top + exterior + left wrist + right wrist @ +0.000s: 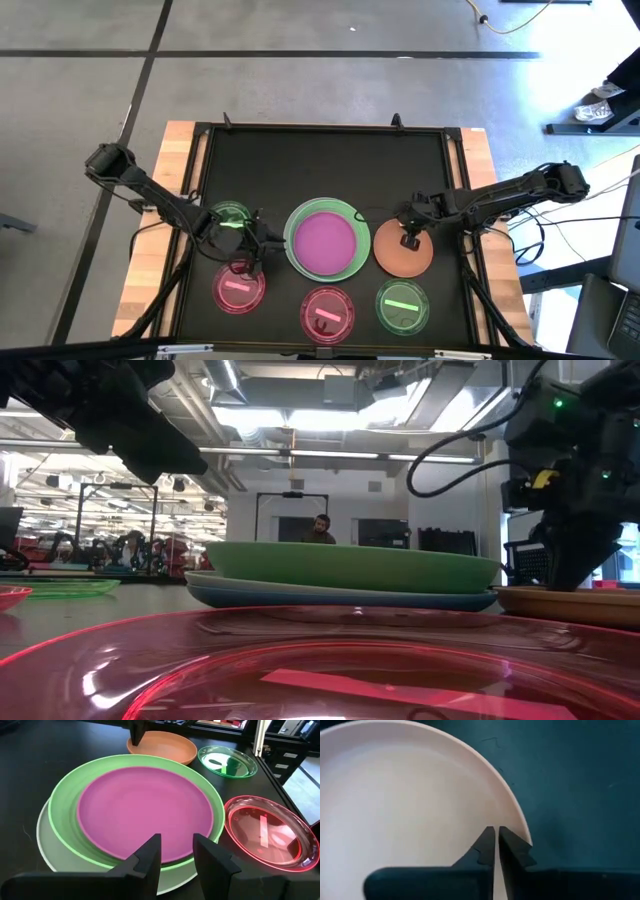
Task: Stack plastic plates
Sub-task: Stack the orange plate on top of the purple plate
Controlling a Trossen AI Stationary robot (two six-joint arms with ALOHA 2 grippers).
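Observation:
The robot's right gripper has both fingers inside the orange plate's rim (493,819), so it should open, put one finger on each side of that rim (524,822) and close on it before stacking the plate.
A stack stands mid-table: the purple plate (323,245) (140,810) lies in the green plate (345,212) (350,565), which rests on a white plate (50,845) and a blue plate (340,598). The orange plate (395,260) (560,605) lies flat to the stack's right. Two small pink plates (240,288) (327,313) and two small green ones (232,217) (403,306) lie around them. My left gripper (265,245) (177,850) is open at the stack's left rim and touches nothing. My right gripper (410,240) (495,827) is shut over the orange plate. My right gripper comes from above, pointing down, with its shut fingertips (487,840) at the orange plate's inner face (470,815), close to the rim. In the low view the fingers (575,575) reach down to the plate, which lies flat on the table. I cannot tell whether they press on it.
The black mat (320,160) is bare on its far half. A raised frame (200,160) edges the mat on wooden boards. One pink plate (320,670) lies right before the low camera. A person (320,530) sits far off in the room.

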